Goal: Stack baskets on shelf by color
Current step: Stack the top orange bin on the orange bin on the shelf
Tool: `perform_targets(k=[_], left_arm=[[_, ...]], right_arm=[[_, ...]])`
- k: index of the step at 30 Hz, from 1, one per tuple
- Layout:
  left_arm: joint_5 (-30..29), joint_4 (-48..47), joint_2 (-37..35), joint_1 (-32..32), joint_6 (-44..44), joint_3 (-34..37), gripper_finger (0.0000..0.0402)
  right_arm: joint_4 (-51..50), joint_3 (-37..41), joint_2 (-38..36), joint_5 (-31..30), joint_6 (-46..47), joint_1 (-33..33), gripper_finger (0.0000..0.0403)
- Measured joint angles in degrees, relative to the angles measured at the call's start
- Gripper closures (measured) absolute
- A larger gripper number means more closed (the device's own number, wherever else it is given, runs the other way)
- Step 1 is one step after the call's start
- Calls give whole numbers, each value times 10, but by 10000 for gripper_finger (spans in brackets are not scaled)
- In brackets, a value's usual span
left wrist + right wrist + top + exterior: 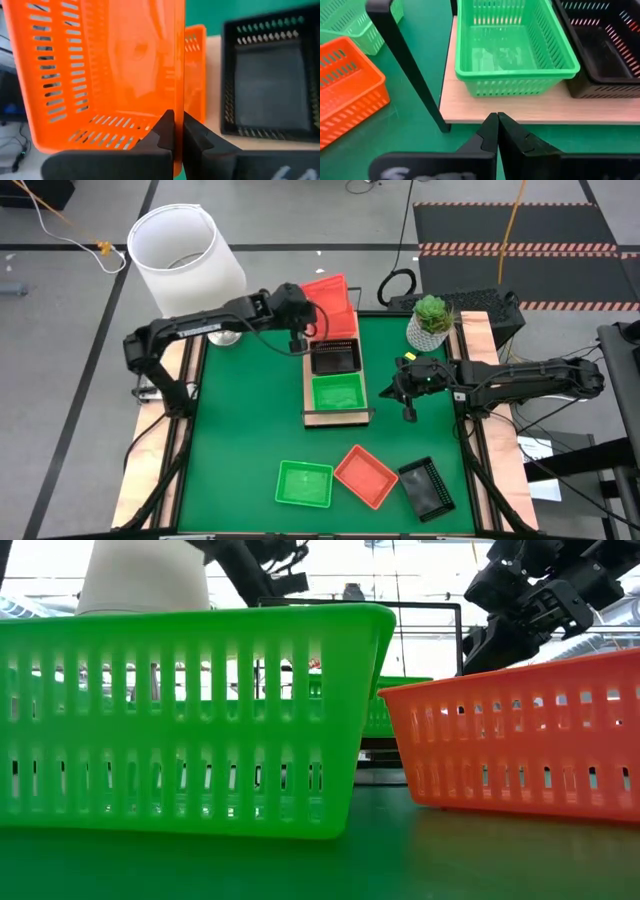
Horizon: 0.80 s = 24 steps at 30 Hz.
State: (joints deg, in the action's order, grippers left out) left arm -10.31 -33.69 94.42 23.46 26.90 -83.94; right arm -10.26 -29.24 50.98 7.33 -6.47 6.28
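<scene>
The robot's left gripper should keep lowering and levelling the basket until it nests, and then let go, because the held orange basket is still tilted above the second orange basket below.
The light-wood shelf lies along the middle of the green mat. On it stand a green basket at its near end and a black basket in the middle. My left gripper is shut on an orange basket that is tipped steeply over the shelf's far end. A second orange basket shows behind it. My right gripper is shut and empty, right of the shelf beside the green basket. A green basket, an orange basket and a black basket lie on the mat near the front. My left gripper pinches one side wall of the orange basket between its two fingers, one finger inside the basket and one outside. The fingers come from the table's left side. The basket is tilted steeply over the shelf's far end. Whether its lower edge rests on anything, I cannot tell.
A white cylinder stands at the back left and a potted plant at the back right. The shelf's black wire frame end rises close before my right gripper. In the low view the green basket and the orange basket fill the foreground.
</scene>
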Motion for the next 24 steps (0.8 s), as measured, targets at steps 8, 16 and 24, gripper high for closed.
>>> perform_targets(k=[8,16,24], left_arm=[[15,50,54,-3,31,0,384],[16,52,83,5,28,0,375],[58,53,84,5,21,0,394]], right_arm=[[1,0,0,0,0,0,403],[-8,0,0,0,0,0,403],[-8,0,0,-2,-2,0,403]])
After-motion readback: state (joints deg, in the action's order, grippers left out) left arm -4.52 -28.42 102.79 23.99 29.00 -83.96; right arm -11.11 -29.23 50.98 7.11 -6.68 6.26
